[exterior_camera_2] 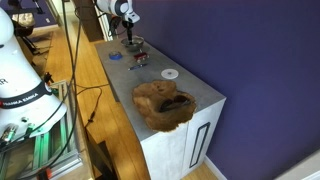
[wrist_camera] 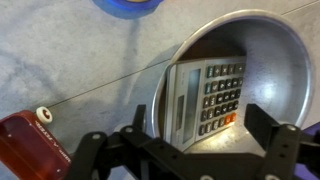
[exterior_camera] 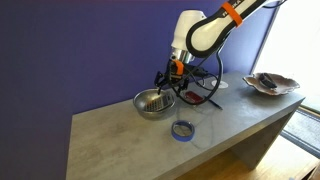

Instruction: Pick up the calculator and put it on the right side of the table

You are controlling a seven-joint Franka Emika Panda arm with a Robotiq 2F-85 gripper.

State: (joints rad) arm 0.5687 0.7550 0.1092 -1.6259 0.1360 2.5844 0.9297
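I can see my open fingers lined up on either side of the calculator's near edge (wrist_camera: 203, 142), so I should continue to lower my gripper into the metal bowl (exterior_camera: 152, 104) until they can close on that edge.
The greyish calculator (wrist_camera: 205, 95) lies tilted inside the metal bowl (wrist_camera: 262, 35), leaning on the bowl's wall with its keys facing up. My gripper (wrist_camera: 203, 128) is open and hangs right above it, one finger on each side, touching nothing. In an exterior view my gripper (exterior_camera: 168, 83) hovers over the metal bowl (exterior_camera: 153, 104) on the light-grey table (exterior_camera: 110, 135); the calculator is hard to make out there. In an exterior view my gripper (exterior_camera_2: 131, 42) is at the table's far end.
A blue tape ring (exterior_camera: 183, 130) lies near the table's front edge and also shows in the wrist view (wrist_camera: 128, 5). A red toy wagon with white wheels lies next to the bowl. A white disc (exterior_camera_2: 170, 73) and a wooden bowl (exterior_camera_2: 163, 104) sit further along.
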